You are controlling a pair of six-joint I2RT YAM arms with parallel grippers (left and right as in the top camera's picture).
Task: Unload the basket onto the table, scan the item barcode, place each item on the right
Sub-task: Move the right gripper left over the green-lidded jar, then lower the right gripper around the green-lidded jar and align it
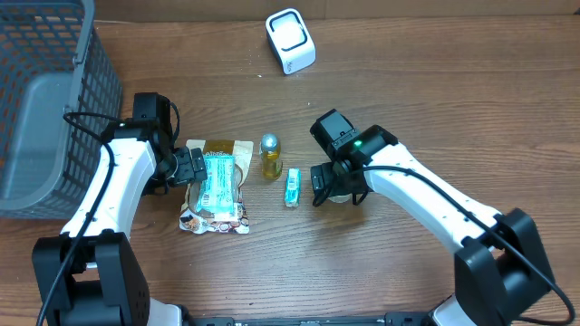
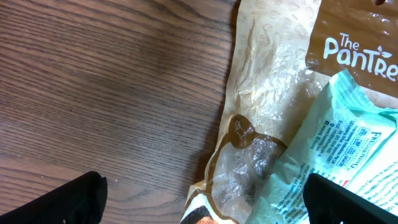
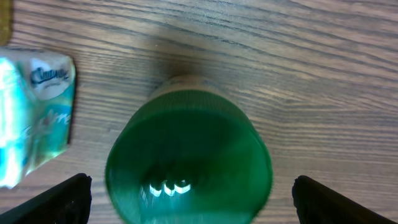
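Next, my right gripper grips the lid (image 3: 189,155) and turns the jar first, because the jar's side (image 3: 188,83) shows only a sliver under the green lid and the jar's barcode is hidden.
A white scanner (image 1: 290,41) stands at the back of the table. A brown snack bag (image 1: 216,206) lies flat with a teal wipes packet (image 1: 217,179) on top of it. My left gripper (image 1: 192,168) is open at their left edge. In the left wrist view its fingertips (image 2: 74,200) flank the bag's edge (image 2: 261,93) and the packet (image 2: 348,155) without touching. My right gripper (image 1: 331,186) is open low over a round green lid (image 3: 189,165), one finger (image 3: 62,199) on each side and apart from it.
A small amber bottle with a silver cap (image 1: 270,156) and a teal tissue packet (image 1: 292,187) lie between the two grippers. The tissue packet (image 3: 34,118) sits just left of the green lid. A grey mesh basket (image 1: 45,100) fills the far left.
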